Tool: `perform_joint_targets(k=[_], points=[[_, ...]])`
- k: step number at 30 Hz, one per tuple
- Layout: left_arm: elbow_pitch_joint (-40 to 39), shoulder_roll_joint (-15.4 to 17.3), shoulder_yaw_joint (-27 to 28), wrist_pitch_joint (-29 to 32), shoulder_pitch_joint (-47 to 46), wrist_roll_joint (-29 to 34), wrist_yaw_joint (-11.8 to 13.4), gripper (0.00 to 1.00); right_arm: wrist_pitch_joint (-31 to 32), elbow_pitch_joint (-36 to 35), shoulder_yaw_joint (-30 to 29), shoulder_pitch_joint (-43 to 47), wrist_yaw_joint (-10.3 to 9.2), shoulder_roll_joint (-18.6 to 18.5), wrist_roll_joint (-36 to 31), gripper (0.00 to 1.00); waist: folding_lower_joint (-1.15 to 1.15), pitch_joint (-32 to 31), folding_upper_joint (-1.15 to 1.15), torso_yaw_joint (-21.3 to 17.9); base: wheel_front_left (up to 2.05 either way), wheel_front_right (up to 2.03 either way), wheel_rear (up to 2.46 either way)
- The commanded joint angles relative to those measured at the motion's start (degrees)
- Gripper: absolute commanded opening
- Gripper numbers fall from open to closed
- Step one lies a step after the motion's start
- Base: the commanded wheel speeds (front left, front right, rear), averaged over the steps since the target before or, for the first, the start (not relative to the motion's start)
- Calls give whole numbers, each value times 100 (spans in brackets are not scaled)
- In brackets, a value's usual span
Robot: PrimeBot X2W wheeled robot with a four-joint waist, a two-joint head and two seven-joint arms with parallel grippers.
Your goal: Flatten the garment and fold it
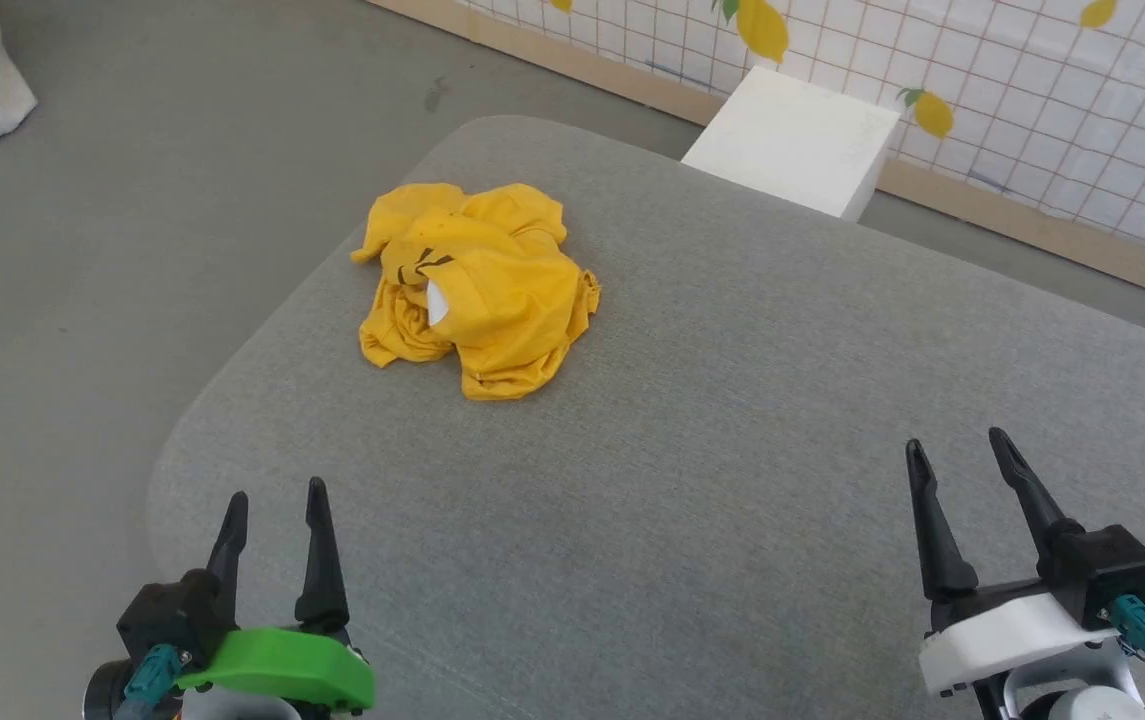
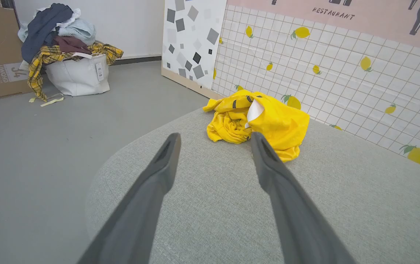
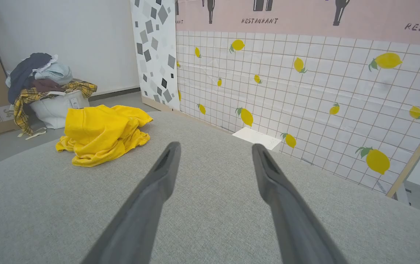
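Note:
I should expect the yellow T-shirt (image 1: 514, 302) to have more print hidden in it when I pull it open, because a white patch (image 1: 437, 304) and black stripes go out of sight under the folds.
The bright yellow T-shirt (image 1: 477, 285) lies crumpled in a heap at the far left of the grey padded table (image 1: 712, 480), with a white patch and black stripes showing in its folds. In the left wrist view the T-shirt (image 2: 265, 119) sits just beyond the fingertips; in the right wrist view the T-shirt (image 3: 101, 132) is far off to the left. My left gripper (image 1: 274, 495) hovers open near the table's front left edge, well short of the shirt. At the front right my right gripper (image 1: 957, 445) stands open, with nothing between its fingers.
A white box (image 1: 797, 140) stands on the floor behind the table, against a lemon-patterned wall panel (image 1: 1032, 110). A white bag heaped with clothes (image 2: 68, 55) sits on the grey floor far to the left. The table's rounded left edge (image 1: 167, 450) is near my left gripper.

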Motion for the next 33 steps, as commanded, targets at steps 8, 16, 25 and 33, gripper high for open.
perform_joint_targets(k=[8,16,25,33], points=[[44,-29,-14,-141,65,-49,26,100,-158,60,-32,-7,-7,4,67,100,0,26,0,225,0,0,0],[77,-31,-6,-235,87,-82,24,100,-252,99,-58,-10,-8,5,78,100,0,2,0,439,0,0,0],[118,-33,20,-342,112,-181,10,100,-360,149,-51,-6,-9,5,87,100,0,1,0,674,0,0,0],[132,-34,43,-361,137,-202,7,100,-379,171,-75,-1,-9,5,95,100,0,-19,0,697,0,0,0]])
